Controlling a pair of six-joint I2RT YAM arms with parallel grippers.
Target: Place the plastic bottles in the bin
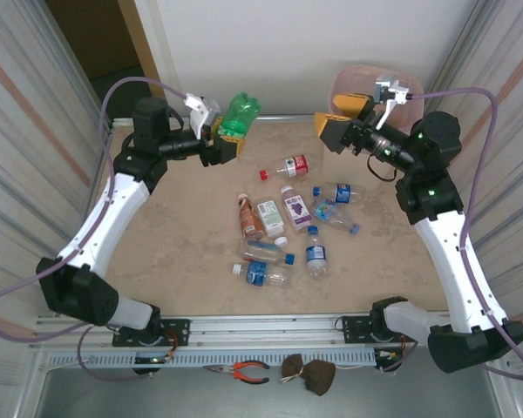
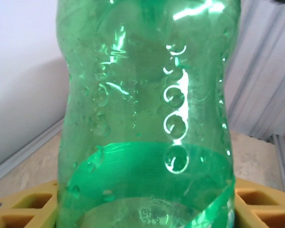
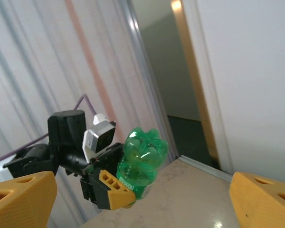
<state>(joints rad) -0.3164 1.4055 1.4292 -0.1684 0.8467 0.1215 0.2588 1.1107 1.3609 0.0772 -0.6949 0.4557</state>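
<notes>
The green bottle's base [image 1: 247, 103] sticks out clear of the fingers of my left gripper, so I keep moving my open right gripper in until its fingers are around that base [image 1: 243, 107].
My left gripper [image 1: 224, 139] is shut on a green plastic bottle [image 1: 238, 117], held off the table at the back left with its base end pointing away from the gripper. Up close, the green bottle [image 2: 142, 118] sits between the yellow fingers [image 2: 23, 209]. From across the table, the same green bottle [image 3: 141, 164] shows in the left gripper's jaws. My right gripper [image 1: 329, 132] hangs open and empty at the back right, just in front of the pale pink bin [image 1: 353, 80]. Several more bottles [image 1: 283, 228] lie in the middle of the table.
Striped curtains hang on both sides. A dark doorway [image 1: 96, 43] opens at the back left. Pliers [image 1: 244, 372] and a brown lump [image 1: 309, 373] rest on the front ledge below the arm bases.
</notes>
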